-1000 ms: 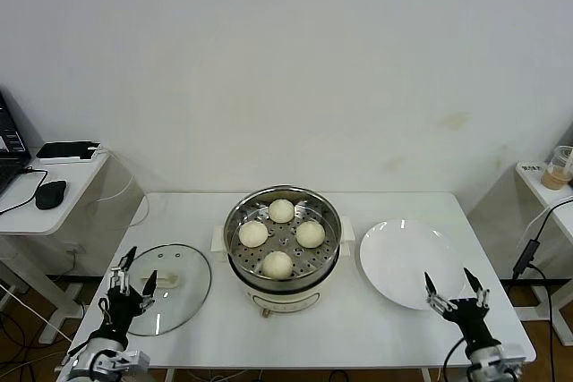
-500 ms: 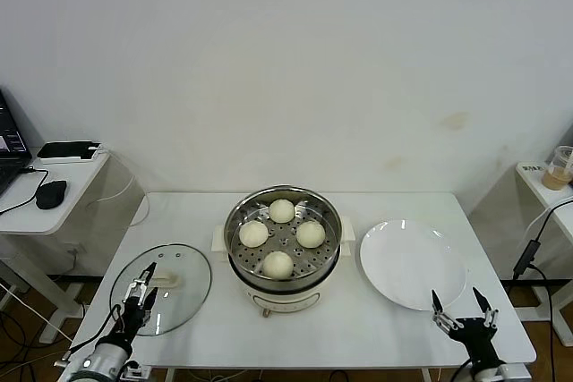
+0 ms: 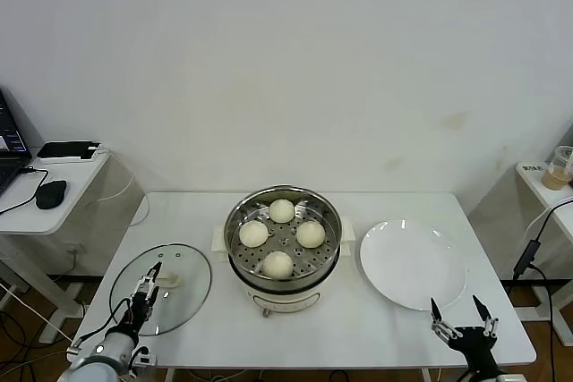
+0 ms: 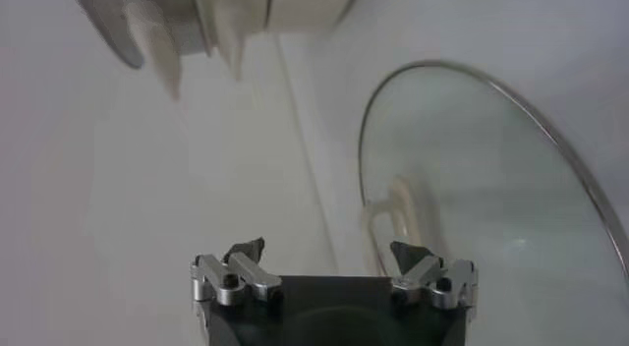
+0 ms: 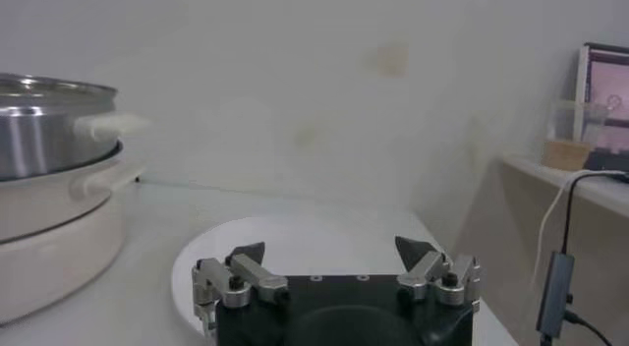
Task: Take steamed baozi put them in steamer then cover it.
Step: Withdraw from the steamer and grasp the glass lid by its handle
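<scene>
The free bar (image 4: 372, 230) of the lid's cream handle (image 3: 168, 281) faces the robot's open fingers, so the left gripper keeps going in until its fingers are on both sides of the bar, and then closes.
The steamer (image 3: 244, 276), a shiny steel pot on a cream base, stands mid-table with several cream-white baozi (image 3: 282, 210) on its perforated tray. It also shows in the right wrist view (image 5: 44, 122). The cover (image 3: 183, 297), a clear glass lid with a cream handle (image 3: 167, 281), lies flat on the table left of the steamer, and also shows in the left wrist view (image 4: 491, 171). My left gripper (image 3: 147, 285) is open and empty over the lid's near side, close to the handle (image 4: 398, 215). My right gripper (image 3: 457, 309) is open and empty at the table's front right.
A flat white plate (image 3: 412, 263) lies right of the steamer, just beyond my right gripper. A side table with a mouse (image 3: 51, 193) stands at the left. A shelf with a cup (image 3: 560, 167) and a hanging cable is at the right.
The left gripper has sunk toward the table, and the right one has drawn back toward the table's front edge. The left one has shifted right, onto the lid's near side. The steamer, baozi, lid and plate have not moved.
</scene>
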{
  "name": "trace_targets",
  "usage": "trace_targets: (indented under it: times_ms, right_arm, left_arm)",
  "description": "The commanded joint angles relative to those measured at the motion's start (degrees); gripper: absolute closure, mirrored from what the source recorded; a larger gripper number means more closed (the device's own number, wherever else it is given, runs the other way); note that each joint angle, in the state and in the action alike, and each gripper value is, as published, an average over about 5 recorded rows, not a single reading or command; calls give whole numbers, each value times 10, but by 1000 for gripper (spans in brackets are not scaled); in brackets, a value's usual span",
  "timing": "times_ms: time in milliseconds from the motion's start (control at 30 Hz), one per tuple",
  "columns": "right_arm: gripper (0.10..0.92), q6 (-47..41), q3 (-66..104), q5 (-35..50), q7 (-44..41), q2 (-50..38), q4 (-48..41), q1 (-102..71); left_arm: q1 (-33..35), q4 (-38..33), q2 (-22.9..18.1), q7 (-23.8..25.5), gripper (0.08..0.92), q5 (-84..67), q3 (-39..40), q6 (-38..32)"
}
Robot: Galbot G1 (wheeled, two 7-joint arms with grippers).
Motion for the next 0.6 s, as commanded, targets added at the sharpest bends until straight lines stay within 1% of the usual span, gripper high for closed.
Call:
trace_targets:
  times_ms: [33, 400, 600]
  right_arm:
    - [203, 0, -1, -5, 1, 4, 0, -5]
    - [203, 2, -2, -8, 0, 5, -8, -3]
    - [203, 2, -2, -8, 0, 7, -9, -2]
  left_arm:
    - [-80, 66, 4, 1, 177, 15, 17, -1]
    - [-140, 124, 0, 2, 177, 13, 39, 0]
    - [-153, 146, -2, 0, 177, 1, 46, -1]
